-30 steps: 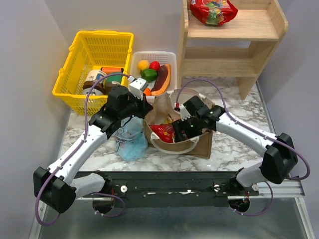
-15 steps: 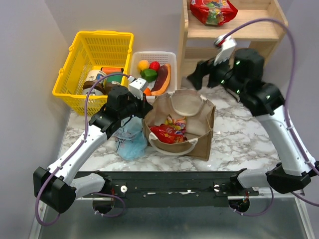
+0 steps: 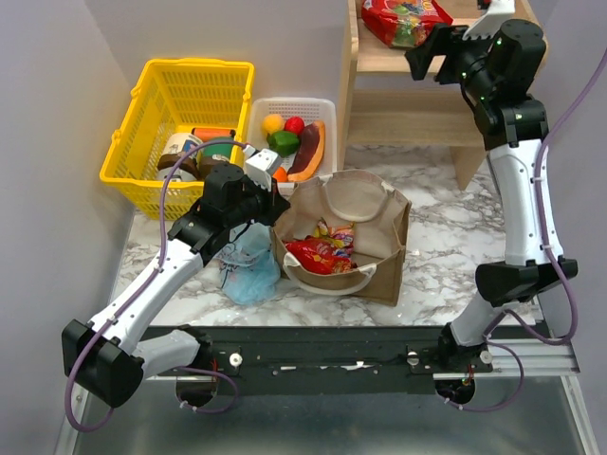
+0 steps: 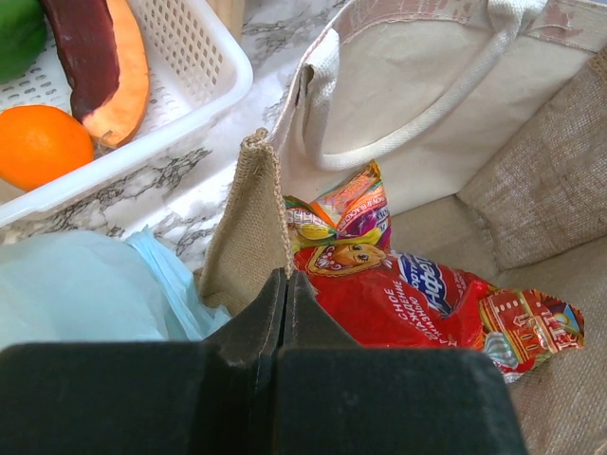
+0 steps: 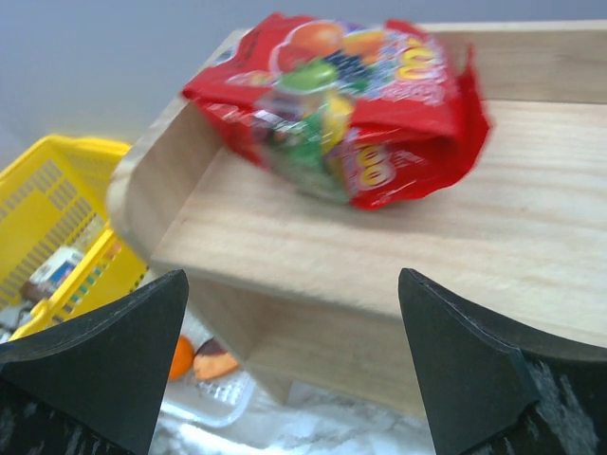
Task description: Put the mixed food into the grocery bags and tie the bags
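Note:
The red snack packet's near corner [image 5: 375, 192] faces my right gripper's open fingers. I go on moving over the top board [image 3: 387, 59] and close on that corner.
The tan-brown grocery bag [image 3: 379, 265] stands open mid-table with red snack packets [image 3: 318, 251] inside it. My left gripper [image 4: 285, 280] is shut, pinching the bag's burlap rim [image 4: 251, 218] at its left corner. The light-blue bag [image 3: 248, 270] lies crumpled just left of it, under my left arm. My right gripper [image 3: 432, 52] is raised to the wooden shelf, open and empty. It faces another red snack packet [image 5: 351, 104] lying on the top board. Yellow [image 3: 273, 123], red [image 3: 295, 124] and green [image 3: 283, 142] fruit sit in the white tray, as does an orange one [image 4: 38, 142].
A yellow mesh basket [image 3: 152, 114] with jars stands at the back left. The white slotted tray [image 3: 318, 104] beside it also holds a purple-and-orange wedge [image 3: 308, 152]. The wooden shelf unit [image 3: 446, 104] stands at the back right, behind the bag.
My right arm rose out of the tan-brown bag and swung up to the shelf, its jaws opening wide. The left gripper kept its hold and did not move.

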You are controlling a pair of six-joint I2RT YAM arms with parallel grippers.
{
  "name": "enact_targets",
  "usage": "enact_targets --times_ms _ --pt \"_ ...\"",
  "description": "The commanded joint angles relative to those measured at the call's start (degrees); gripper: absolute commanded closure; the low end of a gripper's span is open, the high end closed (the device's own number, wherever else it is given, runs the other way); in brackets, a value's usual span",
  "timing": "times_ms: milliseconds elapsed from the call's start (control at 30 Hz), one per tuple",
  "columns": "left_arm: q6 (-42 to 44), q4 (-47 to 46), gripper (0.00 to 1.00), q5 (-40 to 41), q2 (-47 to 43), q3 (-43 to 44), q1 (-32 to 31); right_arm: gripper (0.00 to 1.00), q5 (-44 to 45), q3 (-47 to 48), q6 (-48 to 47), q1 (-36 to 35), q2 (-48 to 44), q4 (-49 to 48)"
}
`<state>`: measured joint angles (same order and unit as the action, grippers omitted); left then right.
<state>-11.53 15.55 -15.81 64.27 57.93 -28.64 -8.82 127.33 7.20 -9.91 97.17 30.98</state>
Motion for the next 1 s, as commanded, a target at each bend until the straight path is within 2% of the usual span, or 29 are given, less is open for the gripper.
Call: enact_targets --times_ms 0,233,433,533,733,767,833,867,933,967 --pt "1.07 -0.52 1.0 1.14 -0.99 -0.28 -0.18 0.0 -6.29 2.4 3.69 4.37 3.29 -7.24" --pt "1.25 -0.43 1.0 1.49 -0.9 -0.36 -0.18 0.0 -15.78 6.17 4.57 7.98 10.67 -12.08" --pt "1.33 -0.35 1.0 1.58 -0.46 -0.27 -0.18 0.01 -14.82 7.23 5.8 8.15 14.89 -16.65" --pt "1.33 -0.35 1.0 1.58 -0.11 -0.28 -0.18 0.07 -16.39 6.36 6.33 8.15 16.21 -20.42" --pt "1.42 -0.17 1.0 1.75 0.5 -0.19 -0.18 0.28 -20.97 3.71 6.77 8.15 17.09 -29.83" --pt "1.42 -0.17 1.0 1.75 0.51 -0.27 -0.18 0.38 -21.24 3.89 6.77 8.24 17.61 -30.27" --pt "1.42 -0.17 1.0 1.93 0.59 -0.28 -0.18 0.5 -22.03 4.16 6.95 8.15 17.8 -30.45" --pt "1.6 -0.17 1.0 1.93 0.59 -0.28 -0.18 0.6 -22.29 3.55 6.86 8.15 17.36 -30.45" --pt "1.51 -0.08 1.0 2.1 0.68 -0.28 -0.18 0.7 -22.99 1.88 7.3 8.15 16.31 -34.14" --pt "1.6 0.0 1.0 2.1 0.68 -0.28 -0.18 0.81 -22.91 -0.04 7.56 8.15 15.61 -35.1"
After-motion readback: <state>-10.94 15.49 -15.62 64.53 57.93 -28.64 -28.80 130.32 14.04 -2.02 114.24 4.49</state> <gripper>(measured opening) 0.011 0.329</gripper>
